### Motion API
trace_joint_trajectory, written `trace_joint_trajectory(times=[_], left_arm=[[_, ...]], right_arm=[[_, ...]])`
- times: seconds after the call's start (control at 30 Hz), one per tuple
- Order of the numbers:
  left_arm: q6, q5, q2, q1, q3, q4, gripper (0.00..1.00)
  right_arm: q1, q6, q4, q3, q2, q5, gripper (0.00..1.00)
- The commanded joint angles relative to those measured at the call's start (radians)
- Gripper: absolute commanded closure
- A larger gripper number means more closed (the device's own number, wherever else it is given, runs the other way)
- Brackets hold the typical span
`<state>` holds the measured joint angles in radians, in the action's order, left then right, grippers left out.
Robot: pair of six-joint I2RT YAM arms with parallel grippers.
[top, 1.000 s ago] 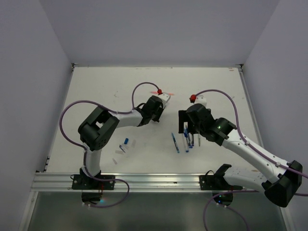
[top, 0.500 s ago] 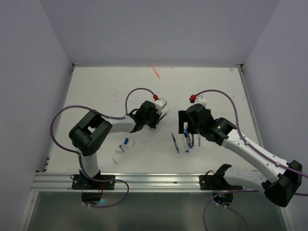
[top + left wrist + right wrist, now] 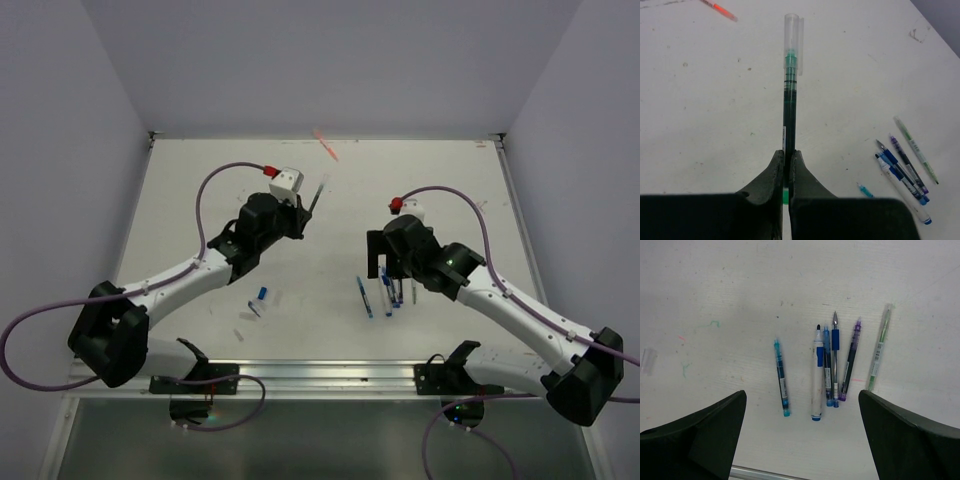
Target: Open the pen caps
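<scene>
The dark green pen (image 3: 789,137) is held by its body in my left gripper, so next my right gripper takes hold of the body (image 3: 790,104) before my left gripper pulls the clear cap.
My left gripper (image 3: 788,152) is shut on a dark green pen (image 3: 789,115), which points straight out from the jaws. The pen's clear cap (image 3: 792,32) is on its far end. From above, the left gripper (image 3: 303,212) is lifted over the table's middle left. My right gripper (image 3: 801,405) is open and hovers over a row of several uncapped pens (image 3: 830,365), with nothing between its fingers; from above it (image 3: 385,262) is right of centre. A small blue pen cap (image 3: 262,294) lies loose near the front left. An orange-red pen (image 3: 325,145) lies at the far edge.
A teal pen (image 3: 782,377) lies a little left of the row, and a light green pen (image 3: 878,347) lies at its right end. A clear cap (image 3: 647,361) rests on the table left of them. White walls enclose the table on three sides.
The left gripper has closed fully on the green pen, and the arm has swung left and up with it. The orange-red pen now lies farther back. The right arm has barely moved.
</scene>
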<state>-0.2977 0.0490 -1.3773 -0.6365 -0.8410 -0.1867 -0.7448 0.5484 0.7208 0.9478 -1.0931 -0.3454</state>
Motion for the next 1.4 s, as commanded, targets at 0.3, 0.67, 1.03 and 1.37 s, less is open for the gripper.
trace_joint_trajectory(times=[0.3, 0.67, 1.03, 1.37], left_arm=[[-0.153, -0.040, 0.159, -0.005, 0.128, -0.066, 1.00], [-0.406, -0.236, 0.293, -0.003, 0.371, -0.393, 1.00], [-0.541, -0.245, 0.354, -0.005, 0.465, -0.525, 1.00], [-0.566, -0.261, 0.317, -0.026, 0.476, -0.582, 1.00]], right_arm=[[0.009, 0.038, -0.121, 0.037, -0.044, 0.152, 0.02], [0.068, 0.177, -0.559, -0.032, -0.093, 0.462, 0.56], [0.068, 0.263, -0.888, -0.132, -0.114, 0.546, 0.52], [0.070, 0.283, -0.962, -0.121, -0.178, 0.572, 0.53]])
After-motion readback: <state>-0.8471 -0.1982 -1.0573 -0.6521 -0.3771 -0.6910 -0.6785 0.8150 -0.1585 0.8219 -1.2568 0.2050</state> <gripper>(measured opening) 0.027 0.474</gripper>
